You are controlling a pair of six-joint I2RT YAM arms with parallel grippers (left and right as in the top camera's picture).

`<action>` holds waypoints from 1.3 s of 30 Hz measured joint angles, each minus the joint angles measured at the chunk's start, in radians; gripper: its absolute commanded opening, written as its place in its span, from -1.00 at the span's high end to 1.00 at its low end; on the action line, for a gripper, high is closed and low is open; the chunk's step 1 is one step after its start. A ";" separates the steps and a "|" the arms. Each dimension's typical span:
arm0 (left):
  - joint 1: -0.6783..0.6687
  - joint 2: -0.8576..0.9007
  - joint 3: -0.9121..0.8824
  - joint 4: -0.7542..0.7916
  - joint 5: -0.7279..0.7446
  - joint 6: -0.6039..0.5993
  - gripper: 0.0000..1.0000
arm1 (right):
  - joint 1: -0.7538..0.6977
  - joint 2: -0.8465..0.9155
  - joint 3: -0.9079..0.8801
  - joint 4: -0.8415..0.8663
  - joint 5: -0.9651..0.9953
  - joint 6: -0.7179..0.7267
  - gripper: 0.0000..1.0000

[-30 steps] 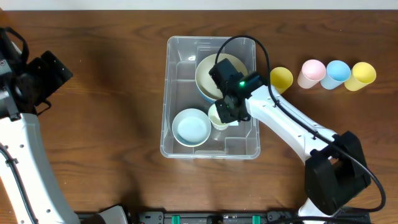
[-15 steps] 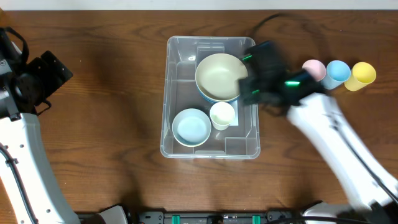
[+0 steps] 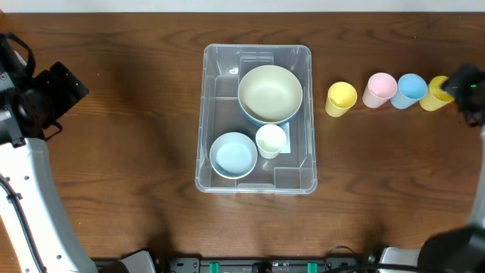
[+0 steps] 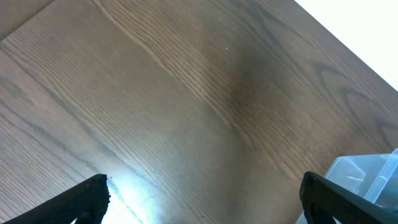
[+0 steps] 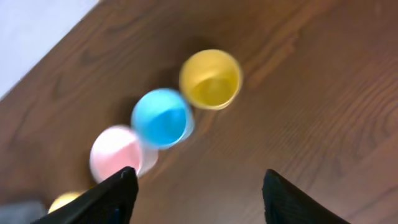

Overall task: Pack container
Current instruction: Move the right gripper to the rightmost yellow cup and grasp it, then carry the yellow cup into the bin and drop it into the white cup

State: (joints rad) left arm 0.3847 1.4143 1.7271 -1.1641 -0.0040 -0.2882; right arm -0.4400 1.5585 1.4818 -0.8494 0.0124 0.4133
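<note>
My right gripper is heading toward the second yellow cup's outer rim (image 5: 234, 96), which is clear of the blue cup. It should keep going to that rim and close on the rim's side (image 5: 237, 82).
The clear plastic container (image 3: 216, 106) sits at the table's middle. It holds a large pale-green bowl (image 3: 270, 92), a light-blue bowl (image 3: 233, 155) and a small cream cup (image 3: 270, 140). Its corner shows in the left wrist view (image 4: 367, 177). To its right stand a yellow cup (image 3: 341, 98), a pink cup (image 3: 380, 89), a blue cup (image 3: 411, 89) and a second yellow cup (image 3: 433, 94). My right gripper (image 3: 470, 89) is open and empty at the far right, beside that last cup (image 5: 210, 78). My left gripper (image 4: 202, 199) is open and empty at the far left.
The right wrist view shows the blue cup (image 5: 161, 117) and the pink cup (image 5: 118, 154) in a row on bare wood, with the first yellow cup (image 5: 65, 201) at the lower left edge. The left arm (image 3: 30, 174) runs along the table's left side.
My right arm has swung from inside the container, out to the far right by the row of cups. The cream cup stays in the container. The left arm has not moved.
</note>
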 measured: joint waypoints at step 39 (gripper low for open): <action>0.000 0.000 0.000 0.000 0.000 0.000 -0.96 | -0.165 0.403 0.000 0.140 -0.089 0.103 0.98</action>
State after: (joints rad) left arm 0.3847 1.4143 1.7271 -1.1641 -0.0040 -0.2882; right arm -0.6048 1.9617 1.4815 -0.7090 -0.0765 0.5163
